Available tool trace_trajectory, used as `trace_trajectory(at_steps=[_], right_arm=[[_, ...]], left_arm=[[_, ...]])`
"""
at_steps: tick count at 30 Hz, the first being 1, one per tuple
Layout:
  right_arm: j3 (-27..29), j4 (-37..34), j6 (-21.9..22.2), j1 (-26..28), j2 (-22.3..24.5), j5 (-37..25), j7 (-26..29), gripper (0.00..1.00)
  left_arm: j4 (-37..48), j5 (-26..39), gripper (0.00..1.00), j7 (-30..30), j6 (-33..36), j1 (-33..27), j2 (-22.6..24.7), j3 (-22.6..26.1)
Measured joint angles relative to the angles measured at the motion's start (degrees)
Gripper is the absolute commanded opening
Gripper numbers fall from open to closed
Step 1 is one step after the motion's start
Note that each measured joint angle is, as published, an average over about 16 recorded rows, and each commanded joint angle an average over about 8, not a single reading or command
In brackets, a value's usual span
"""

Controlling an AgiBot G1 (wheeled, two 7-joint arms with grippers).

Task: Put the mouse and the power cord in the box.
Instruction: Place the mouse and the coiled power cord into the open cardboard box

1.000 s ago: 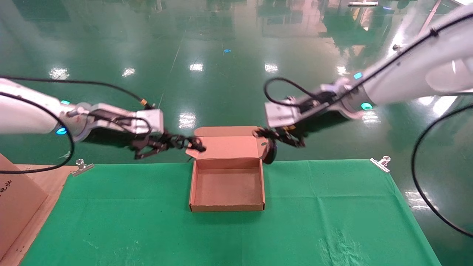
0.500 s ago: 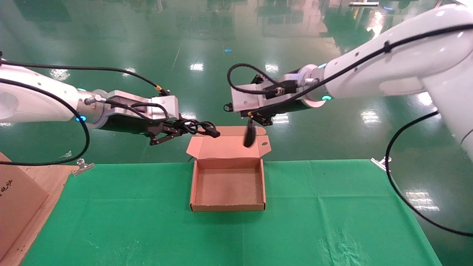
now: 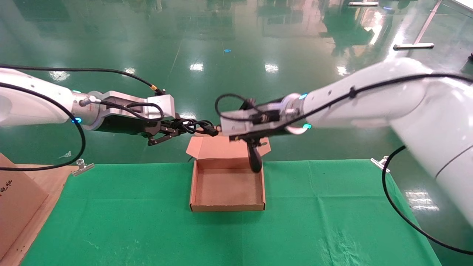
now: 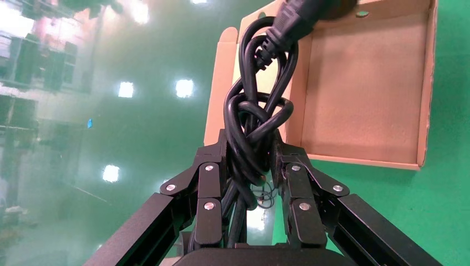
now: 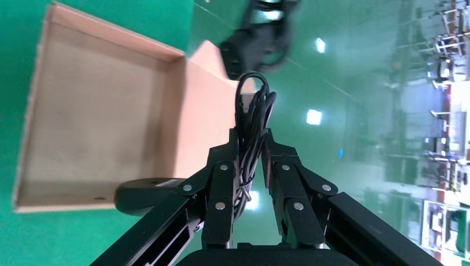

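Note:
The power cord's plug (image 3: 213,130) almost touches the robot's right gripper, so the right gripper should move back with the mouse while the left gripper first lowers the power cord into the box (image 3: 228,190).
The box (image 3: 227,208) lies open mid-table, its flap lid (image 3: 218,148) raised at the far side. My left gripper (image 3: 173,131) hovers left of the flap, shut on the power cord (image 3: 192,126), a knotted black bundle (image 4: 255,127) whose plug (image 3: 212,131) points toward the box (image 4: 360,94). My right gripper (image 3: 252,140) is above the box's far right corner, shut on the mouse's thin looped cable (image 5: 253,119). The mouse (image 3: 255,161) dangles below it, over the box's far right corner. In the right wrist view the mouse (image 5: 145,196) shows over the box's corner.
A green cloth (image 3: 147,229) covers the table, clipped at the far corners (image 3: 82,167) (image 3: 382,163). A large brown carton (image 3: 14,199) stands at the left on a wooden board (image 3: 50,184). Shiny green floor lies beyond the table's far edge.
My right arm swung left, so the mouse moved from beside the flap to hang over the box's far right corner. The left gripper rose and shifted right with the cord, then held.

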Motion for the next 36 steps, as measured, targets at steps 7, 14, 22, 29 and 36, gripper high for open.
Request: trace_trajectory(at_steps=[7,14,22,29,36], right_arm=[[-5.67,2.64,3.64,-1.65,-0.07,3.23,2.69,0.00],[-10.31,4.12,6.43,-1.49,-0.06,6.24,5.05,0.00],[-14.19,3.76,8.28,-0.06,0.05,8.86,6.34,0.00],[-16.37,1.53,8.65,1.74,0.27,10.49,6.03,0.00],[-17.25,-2.24,7.41,4.35,0.62,12.11,4.14,0.00]], left_arm=[[0.07,-0.51,0.00,0.94,0.73,0.34,-0.83,-0.36],[0.27,-0.63,0.00,1.81,-0.13,1.63,-0.88,-0.44],[0.46,-1.04,0.00,2.14,-2.27,3.77,0.06,-0.72],[0.26,-1.95,0.00,2.23,-4.55,7.24,2.42,-1.36],[-2.27,-2.30,0.00,2.52,-6.36,12.80,5.04,-1.36]])
